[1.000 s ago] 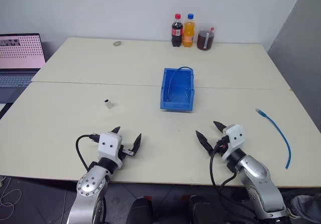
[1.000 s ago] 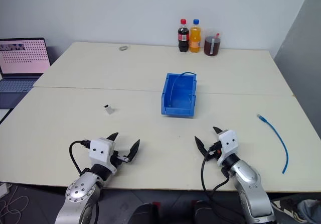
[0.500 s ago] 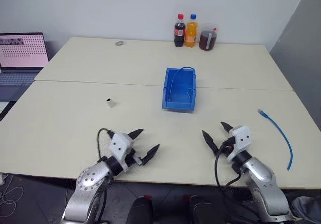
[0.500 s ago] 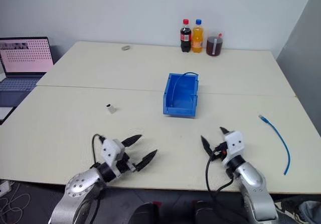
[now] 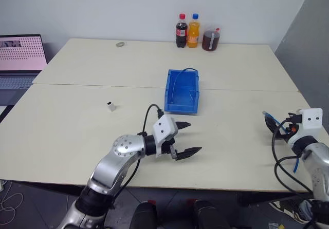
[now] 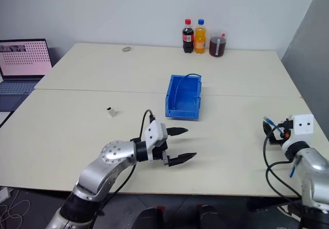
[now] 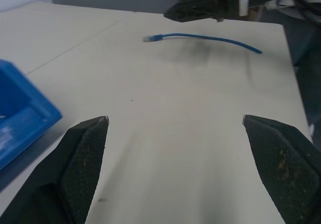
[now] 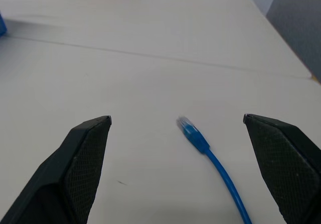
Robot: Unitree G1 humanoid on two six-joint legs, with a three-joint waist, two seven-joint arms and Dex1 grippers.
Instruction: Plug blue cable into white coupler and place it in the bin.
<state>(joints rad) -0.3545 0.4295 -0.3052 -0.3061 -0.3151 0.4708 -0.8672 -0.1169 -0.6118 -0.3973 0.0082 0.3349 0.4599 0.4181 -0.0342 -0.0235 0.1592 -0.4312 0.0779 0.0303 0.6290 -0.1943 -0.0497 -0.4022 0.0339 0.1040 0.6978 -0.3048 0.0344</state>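
A dark opening (image 5: 109, 103) shows at the end of the white coupler (image 5: 111, 106), so I expect the coupler to hang from the blue cable when I plug and lift it.
The blue cable (image 8: 200, 141) lies on the table's right side. Its plug end is just ahead of my right gripper (image 8: 176, 118), between the wide open fingers and apart from them. My left gripper (image 5: 194, 136) hovers open and empty over the table's front middle, pointing right, just in front of the bin (image 5: 191, 101). The left wrist view looks across at the blue cable (image 7: 200, 35) and my right gripper (image 7: 210, 3). The bin holds a small arc of a second blue cable (image 5: 180, 75). The white coupler (image 5: 110, 105) stands alone on the table's left half.
Two bottles (image 5: 187, 31) and a jar of dark liquid (image 5: 211, 40) stand at the table's far edge, with a small grey ring (image 5: 120, 44) to their left. A laptop (image 5: 20, 54) sits beyond the left edge. The table's right edge runs close to the cable.
My left gripper has swung right from the front left to the table's middle and now points right. My right gripper has moved right to the blue cable's plug end. Both stay open.
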